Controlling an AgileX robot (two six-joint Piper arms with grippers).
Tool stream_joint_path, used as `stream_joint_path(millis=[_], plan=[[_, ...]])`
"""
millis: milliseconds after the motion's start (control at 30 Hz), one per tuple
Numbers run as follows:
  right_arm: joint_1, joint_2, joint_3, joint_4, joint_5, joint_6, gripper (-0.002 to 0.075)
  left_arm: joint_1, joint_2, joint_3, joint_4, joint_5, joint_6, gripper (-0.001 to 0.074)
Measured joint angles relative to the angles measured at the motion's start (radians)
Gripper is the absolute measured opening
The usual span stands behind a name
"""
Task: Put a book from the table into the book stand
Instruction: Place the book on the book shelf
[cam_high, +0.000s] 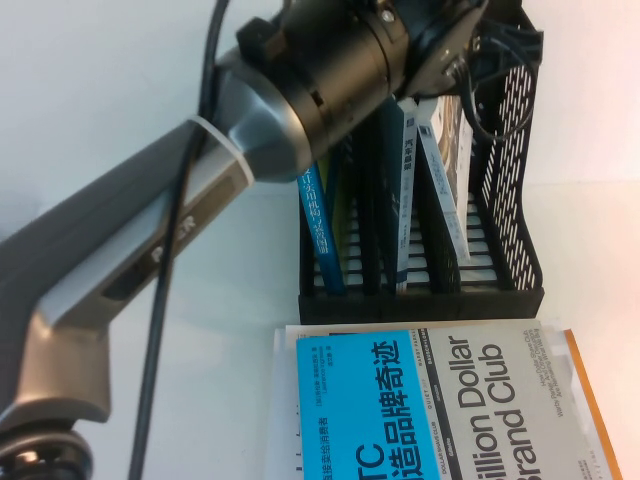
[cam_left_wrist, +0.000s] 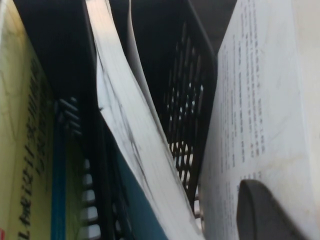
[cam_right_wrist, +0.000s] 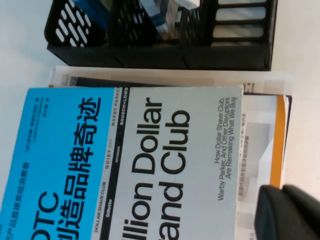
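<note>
The book's lower end is inside the stand's free slot. My left gripper should keep lowering the book until it rests on the slot's bottom, then let go.
The black book stand stands at the far middle of the white table. My left arm reaches over its top, and its wrist hides the left gripper in the high view. In the left wrist view one dark finger presses flat on the white printed cover of the book. The book leans in the stand's right-hand slot, next to the perforated side wall. My right gripper is shut and empty, hovering over the right edge of the book stack in front of the stand.
A blue-spined book stands in the left slot and another book in the middle one. The "Billion Dollar Brand Club" book tops a stack at the table's front, with an orange-edged book under it.
</note>
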Motion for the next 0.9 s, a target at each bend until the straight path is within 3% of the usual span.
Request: stream_joint_path(millis=[667, 733, 900], plan=[[0.000, 0.000, 0.000, -0.026, 0.000, 0.000, -0.0003, 0.020, 0.113, 0.000, -0.037, -0.024, 0.016, 0.0102], [0.000, 0.000, 0.000, -0.026, 0.000, 0.000, -0.0003, 0.020, 0.113, 0.000, -0.020, -0.024, 0.023, 0.0137], [0.000, 0.000, 0.000, -0.029, 0.000, 0.000, -0.0003, 0.026, 0.104, -0.009, 0.037, -0.016, 0.029, 0.0374]])
